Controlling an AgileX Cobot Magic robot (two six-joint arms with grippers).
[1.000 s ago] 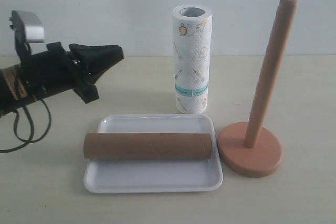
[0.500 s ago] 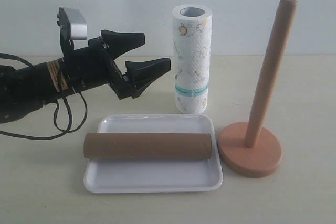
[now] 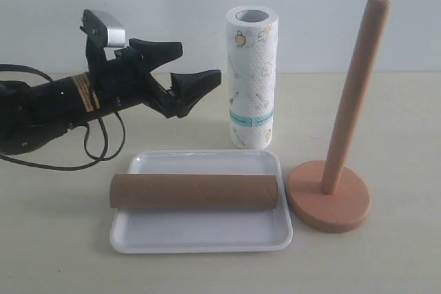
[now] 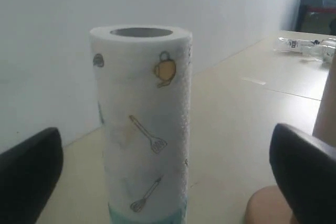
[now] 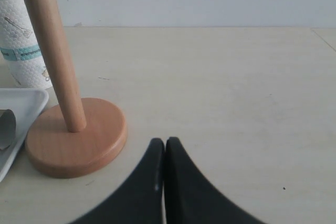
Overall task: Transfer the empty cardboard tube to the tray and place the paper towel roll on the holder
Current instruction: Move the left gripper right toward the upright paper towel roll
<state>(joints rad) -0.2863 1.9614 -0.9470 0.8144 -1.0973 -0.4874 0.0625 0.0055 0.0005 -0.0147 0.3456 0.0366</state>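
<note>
The gap between my left gripper's open fingers is lined up with the upright paper towel roll (image 4: pixel 144 129), so I should keep moving toward its upper half (image 3: pixel 251 56) until the fingers are around it.
The brown cardboard tube (image 3: pixel 194 192) lies lengthwise in the white tray (image 3: pixel 201 239) at the front. Behind the tray the paper towel roll (image 3: pixel 251 77) (image 4: pixel 142 124) stands upright, and part of it shows in the right wrist view (image 5: pixel 21 40). The wooden holder (image 3: pixel 329 194) (image 5: pixel 76 137) stands right of the tray, its dowel bare. My left gripper (image 3: pixel 200 67) (image 4: pixel 168 182) is open, its fingers just left of the roll and apart from it. Away from the holder's base, my right gripper (image 5: pixel 165 142) is shut on nothing and does not show in the exterior view.
A clear plastic bottle (image 4: pixel 307 46) lies on the table far beyond the roll in the left wrist view. A black cable (image 3: pixel 96 153) hangs in loops from the left arm. Behind the table is a plain wall.
My left arm has swung in from the left edge toward the paper towel roll and its fingers have opened. The tube, tray, roll and holder have not moved.
</note>
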